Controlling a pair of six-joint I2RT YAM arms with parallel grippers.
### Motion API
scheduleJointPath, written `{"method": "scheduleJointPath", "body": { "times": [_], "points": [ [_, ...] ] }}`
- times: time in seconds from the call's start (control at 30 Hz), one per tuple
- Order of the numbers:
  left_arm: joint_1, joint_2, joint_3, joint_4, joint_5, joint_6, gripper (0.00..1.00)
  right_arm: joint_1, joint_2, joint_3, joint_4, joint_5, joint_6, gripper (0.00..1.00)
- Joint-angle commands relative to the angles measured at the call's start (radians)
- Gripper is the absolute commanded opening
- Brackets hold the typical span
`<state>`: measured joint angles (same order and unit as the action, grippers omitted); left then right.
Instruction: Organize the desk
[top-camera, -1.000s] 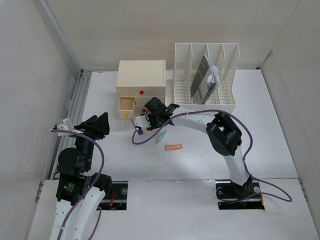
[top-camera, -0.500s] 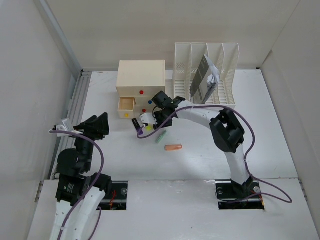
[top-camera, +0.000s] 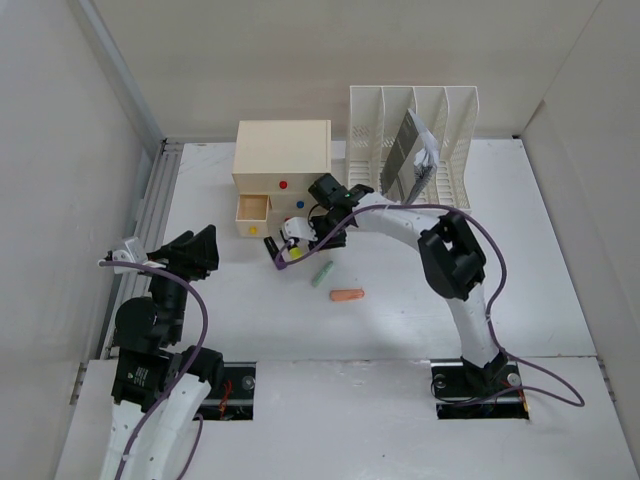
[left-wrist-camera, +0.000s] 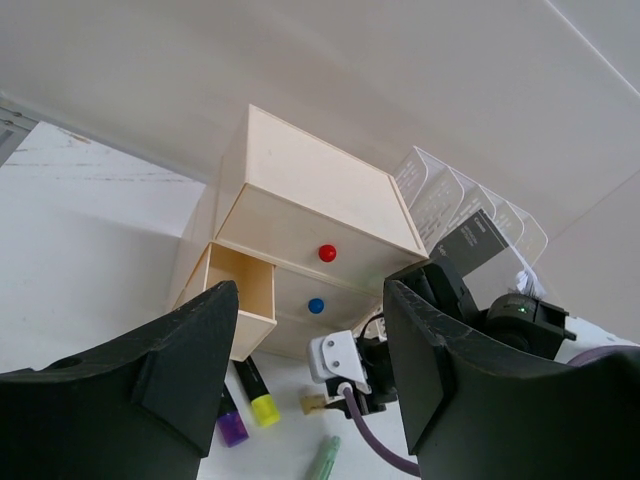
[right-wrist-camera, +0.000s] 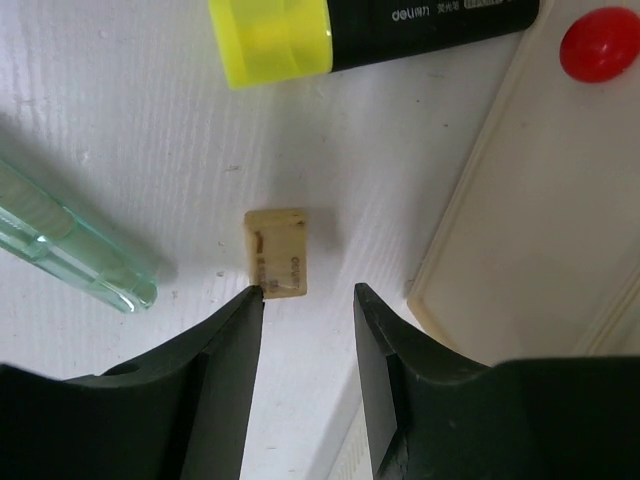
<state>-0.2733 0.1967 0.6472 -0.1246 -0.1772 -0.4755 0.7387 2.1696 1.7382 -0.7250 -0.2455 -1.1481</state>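
The tan eraser's near end (right-wrist-camera: 280, 288) is at the end of one finger, so my right gripper should shift a little to the left and go around the eraser's sides (right-wrist-camera: 278, 250) before it carries the eraser to the open drawer.
The desk (top-camera: 400, 320) is a wide white tabletop. My right gripper (right-wrist-camera: 307, 290) hangs open just above it, close to the cream drawer box (top-camera: 282, 160). A small tan eraser (right-wrist-camera: 277, 253) lies flat on the desk just past the left fingertip, with nothing between the jaws. The top view shows this gripper (top-camera: 316, 228) at the box's front. My left gripper (left-wrist-camera: 310, 290) is open and empty, held back at the left (top-camera: 198, 248) and facing the box.
A yellow highlighter (right-wrist-camera: 270, 35), a purple marker (left-wrist-camera: 231, 429), a green pen (top-camera: 321, 274) and an orange item (top-camera: 347, 295) lie in front of the box. Its lower left drawer (top-camera: 252, 208) stands open. A white file rack (top-camera: 450, 120) holds a dark booklet (top-camera: 405, 160).
My right gripper has moved away from the pens toward the drawer box front, and its jaws have widened. The left arm has stayed put.
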Motion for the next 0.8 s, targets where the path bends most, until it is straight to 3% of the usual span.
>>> {"method": "scheduleJointPath", "body": {
  "times": [0.0, 0.77],
  "points": [
    [0.002, -0.013, 0.0, 0.039, 0.004, 0.002, 0.57, -0.002, 0.03, 0.07, -0.056, -0.075, -0.016, 0.47],
    [0.002, -0.022, 0.0, 0.039, -0.005, 0.002, 0.57, -0.002, 0.111, 0.13, -0.16, -0.103, -0.027, 0.47]
  ]
}}
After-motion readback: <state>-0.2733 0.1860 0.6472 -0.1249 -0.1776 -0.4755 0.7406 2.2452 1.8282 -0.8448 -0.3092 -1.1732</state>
